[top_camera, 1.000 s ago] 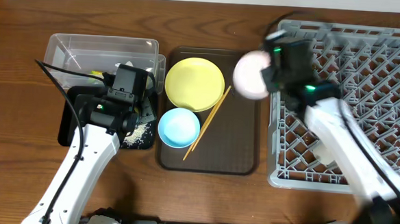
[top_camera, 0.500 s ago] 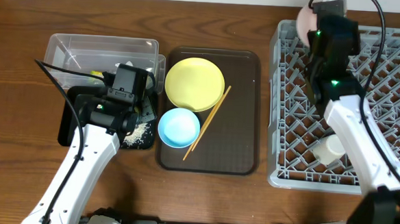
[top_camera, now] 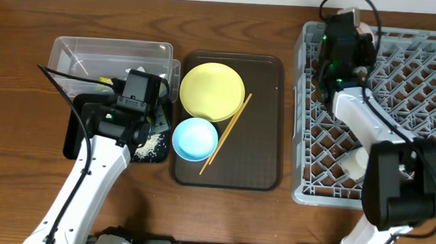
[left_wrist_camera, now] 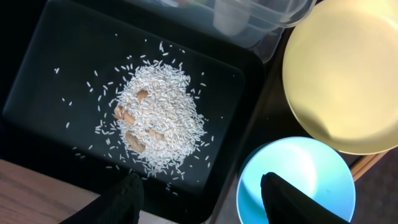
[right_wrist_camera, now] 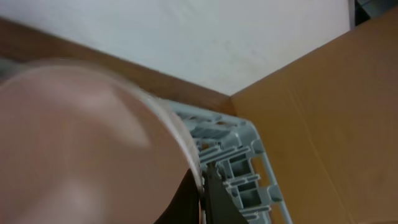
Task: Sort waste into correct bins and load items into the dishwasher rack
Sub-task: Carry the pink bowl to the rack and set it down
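The robot's right gripper has the pink bowl on edge (right_wrist_camera: pixel 93 146) beside empty rack pegs. It should carry on moving the bowl toward the grey rack's far corner (top_camera: pixel 310 45) and let go of it there.
My right gripper (top_camera: pixel 348 30) is over the far left corner of the grey dishwasher rack (top_camera: pixel 417 110). It is shut on the rim of the pink bowl (right_wrist_camera: pixel 81 143), which fills the left of the right wrist view; the fingertips (right_wrist_camera: pixel 211 193) pinch its edge. My left gripper (left_wrist_camera: pixel 202 202) is open and empty, low over the near edge of the black tray (left_wrist_camera: pixel 37 68) beside the light-blue bowl (left_wrist_camera: pixel 298 180). Rice crumbs (left_wrist_camera: pixel 155 112) lie heaped in the black tray. The yellow plate (top_camera: pixel 212 90), the light-blue bowl (top_camera: pixel 195 138) and the chopsticks (top_camera: pixel 226 134) lie on the brown serving tray (top_camera: pixel 257 154). A pale cup (top_camera: pixel 359 163) stands in the rack.
The clear tub (top_camera: pixel 109 60) stands behind the black tray (top_camera: pixel 73 140) and holds a yellowish wrapper (top_camera: pixel 104 80). My left arm (top_camera: pixel 96 168) crosses the table in front of the tray. A cardboard surface (right_wrist_camera: pixel 336 112) shows beyond the rack in the right wrist view.
My right arm has carried the pink bowl from over the serving tray's right edge to the rack's far left corner. My left arm has not moved.
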